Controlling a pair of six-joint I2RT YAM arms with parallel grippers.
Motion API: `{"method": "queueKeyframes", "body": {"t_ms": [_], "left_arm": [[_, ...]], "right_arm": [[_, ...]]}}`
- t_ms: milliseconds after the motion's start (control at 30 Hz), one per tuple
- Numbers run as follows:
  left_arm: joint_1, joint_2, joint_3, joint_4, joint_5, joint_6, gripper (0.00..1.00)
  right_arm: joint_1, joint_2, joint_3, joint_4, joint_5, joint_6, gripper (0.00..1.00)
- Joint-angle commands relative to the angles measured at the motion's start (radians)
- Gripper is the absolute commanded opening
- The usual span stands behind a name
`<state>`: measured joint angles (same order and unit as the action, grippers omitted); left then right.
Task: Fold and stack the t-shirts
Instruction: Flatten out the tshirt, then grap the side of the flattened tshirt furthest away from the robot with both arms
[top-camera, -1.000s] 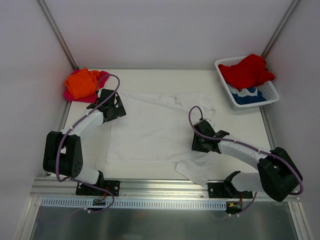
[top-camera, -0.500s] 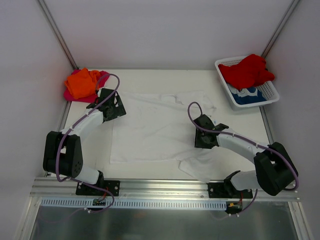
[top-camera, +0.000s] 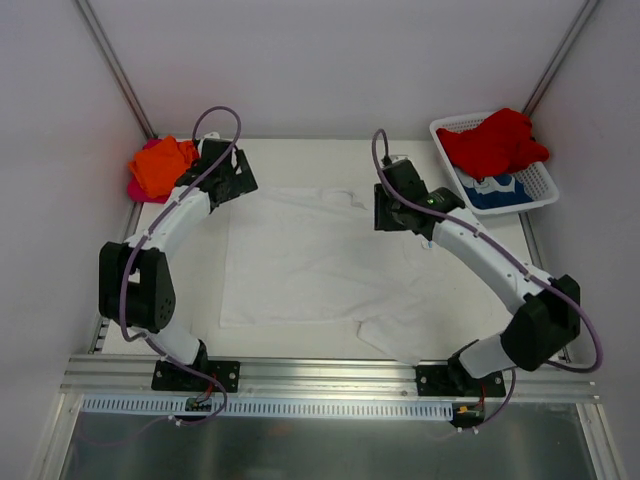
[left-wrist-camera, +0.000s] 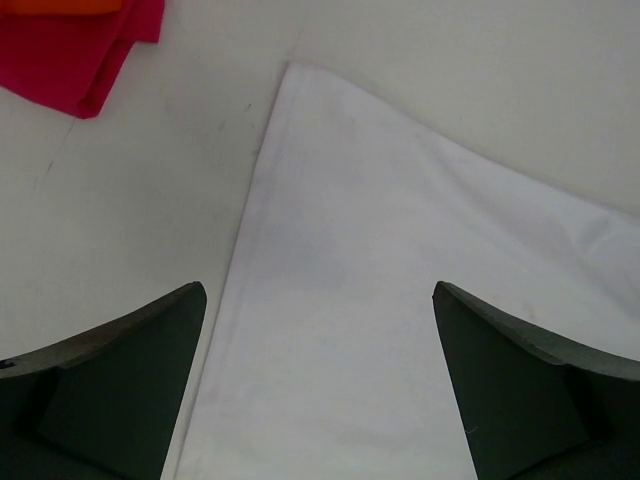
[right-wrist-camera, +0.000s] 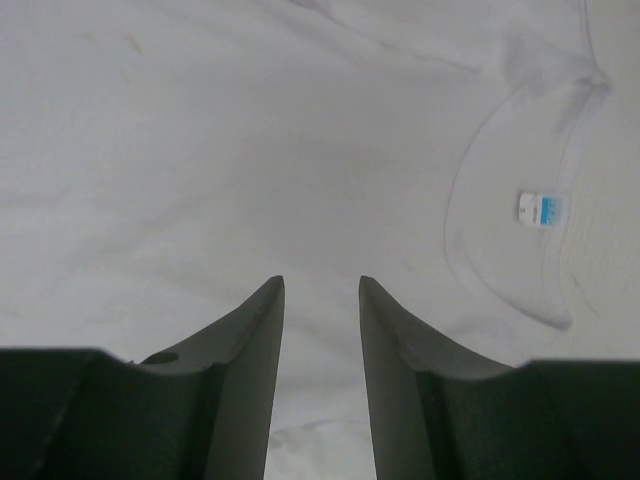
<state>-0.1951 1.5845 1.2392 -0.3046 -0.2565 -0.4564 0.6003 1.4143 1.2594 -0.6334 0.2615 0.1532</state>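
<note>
The white t-shirt's far corner is flat and free of the magenta cloth (left-wrist-camera: 95, 85), so the robot's left gripper should keep going toward that corner (left-wrist-camera: 297, 78) and close there.
A plain white t-shirt (top-camera: 320, 262) lies spread flat in the middle of the table, collar at the right side. My left gripper (top-camera: 238, 183) hovers over its far left corner, jaws wide open and empty (left-wrist-camera: 318, 290), with the white cloth (left-wrist-camera: 400, 300) below. My right gripper (top-camera: 386, 212) is above the shirt near the collar (right-wrist-camera: 535, 215), jaws a narrow gap apart with nothing between them (right-wrist-camera: 320, 283). An orange t-shirt (top-camera: 162, 165) lies on a magenta-pink one (top-camera: 135, 188) at the far left. A red t-shirt (top-camera: 495, 140) and a blue-and-white one (top-camera: 492, 190) lie in the basket.
A white plastic mesh basket (top-camera: 541, 182) stands at the far right corner. White walls close in the table on three sides. The magenta cloth (left-wrist-camera: 75, 55) lies close to the left gripper. One sleeve of the white shirt (top-camera: 400, 335) reaches the table's near edge.
My right gripper has moved from the shirt's near right part up to the collar. My left gripper has moved farther back to the shirt's far left corner. The shirt has shifted slightly.
</note>
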Motion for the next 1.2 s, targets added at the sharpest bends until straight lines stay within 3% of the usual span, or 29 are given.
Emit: {"method": "queueKeyframes", "body": {"t_ms": [0, 367, 633, 800, 867, 1167], "left_arm": [[0.008, 0.098, 0.087, -0.005, 0.025, 0.031, 0.99], [0.097, 0.313, 0.275, -0.010, 0.099, 0.042, 0.99], [0.126, 0.443, 0.399, -0.010, 0.140, 0.059, 0.98], [0.129, 0.525, 0.459, -0.010, 0.178, 0.055, 0.83], [0.134, 0.545, 0.470, -0.010, 0.192, 0.051, 0.70], [0.166, 0.598, 0.503, -0.010, 0.232, 0.030, 0.66]], "right_arm": [[-0.019, 0.170, 0.148, -0.037, -0.025, -0.110, 0.40], [-0.189, 0.471, 0.468, -0.005, -0.165, -0.144, 0.39], [-0.258, 0.509, 0.492, -0.002, -0.180, -0.170, 0.39], [-0.261, 0.499, 0.479, 0.000, -0.183, -0.173, 0.39], [-0.261, 0.482, 0.457, 0.012, -0.189, -0.170, 0.39], [-0.263, 0.448, 0.425, 0.024, -0.202, -0.164, 0.39]]}}
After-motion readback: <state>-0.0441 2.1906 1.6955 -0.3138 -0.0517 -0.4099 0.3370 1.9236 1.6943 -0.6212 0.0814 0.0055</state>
